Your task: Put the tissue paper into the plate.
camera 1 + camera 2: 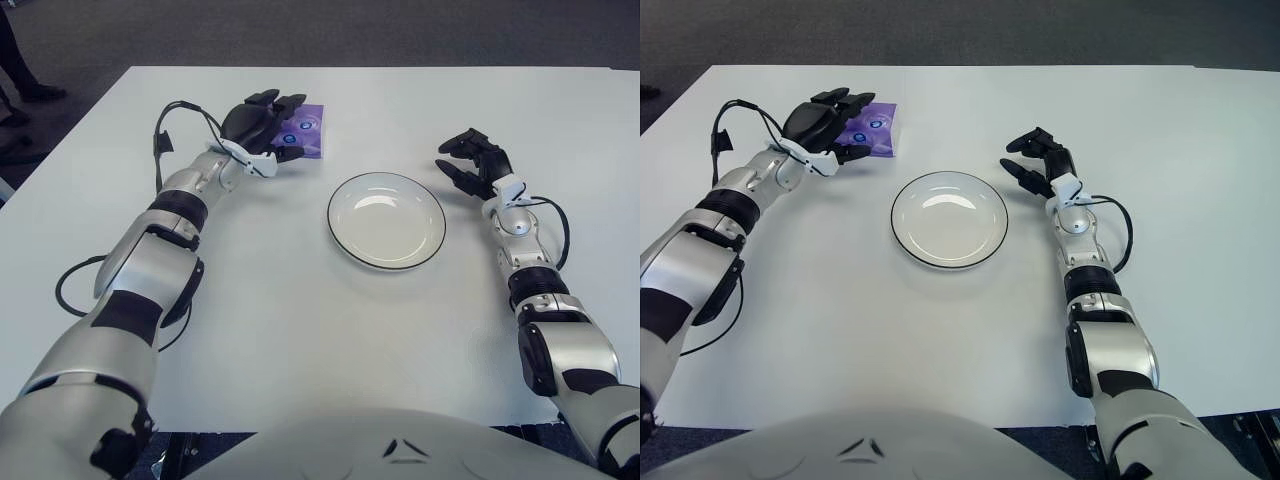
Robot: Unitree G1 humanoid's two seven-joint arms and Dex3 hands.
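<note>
I expect the purple tissue pack point(302, 132) to stick out like a block when I lift it, because the straight free edge point(322, 132) looks tight and square.
A purple tissue pack point(305, 132) lies flat on the white table point(300, 320) at the back, left of centre. My left hand point(262, 122) hovers over the pack's left part, palm down, fingers spread and holding nothing. Whether it touches the pack cannot be told. A white plate point(386, 220) with a dark rim sits near the table's middle, with nothing in it. My right hand point(472, 164) shows just right of the plate, fingers loosely open, idle.
A black cable point(170, 125) loops off my left wrist above the table. Dark carpet point(350, 30) lies beyond the far table edge. A dark shoe point(20, 85) shows at the far left on the floor.
</note>
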